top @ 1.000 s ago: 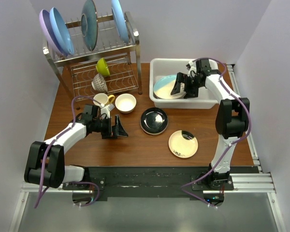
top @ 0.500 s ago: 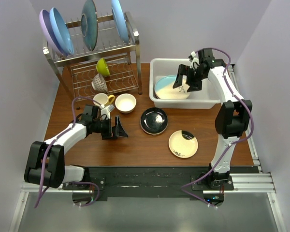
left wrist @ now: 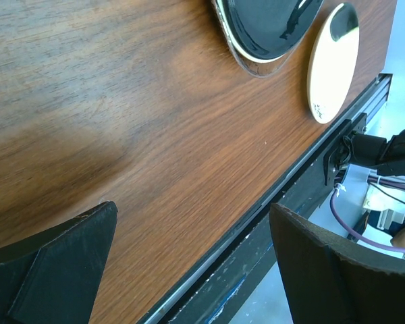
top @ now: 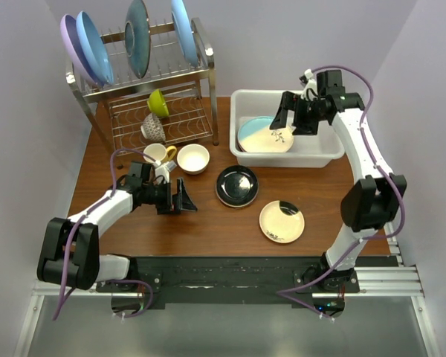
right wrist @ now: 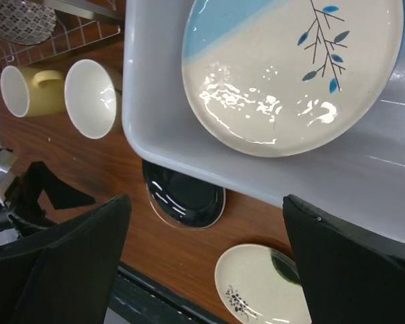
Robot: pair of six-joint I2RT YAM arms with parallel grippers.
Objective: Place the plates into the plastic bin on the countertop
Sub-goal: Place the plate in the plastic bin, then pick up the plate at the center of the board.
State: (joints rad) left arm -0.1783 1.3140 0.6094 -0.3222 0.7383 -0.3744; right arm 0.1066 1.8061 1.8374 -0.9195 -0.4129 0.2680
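Note:
I can see that the small cream plate's rim (top: 302, 222) is free on the side away from the black plate, so my right gripper should next move back from over the bin, then go down to that rim (top: 302, 226) and close there.
A teal-and-cream plate (top: 264, 135) (right wrist: 290, 67) lies inside the white plastic bin (top: 312, 158) (right wrist: 162, 135) at the back right of the countertop (top: 208, 223). My right gripper (top: 296, 117) hovers above the bin, open and holding nothing. A glossy black plate (top: 236, 185) (right wrist: 185, 192) (left wrist: 270, 27) and a small cream plate (top: 282, 221) (right wrist: 263, 287) (left wrist: 332, 64) rest on the wood in front of the bin. My left gripper (top: 186, 199) is low over the countertop, left of the black plate, open and empty.
A steel wire rack (top: 145, 82) at the back left holds large blue, lilac and teal plates plus two bowls. A yellow mug (top: 157, 153) and a cream bowl (top: 192, 158) stand just behind my left arm. The table's front edge (left wrist: 256, 223) runs close to my left fingers.
My right gripper has risen out of the bin and drawn back to the right, leaving the teal-and-cream plate lying flat inside. The left arm has stayed still.

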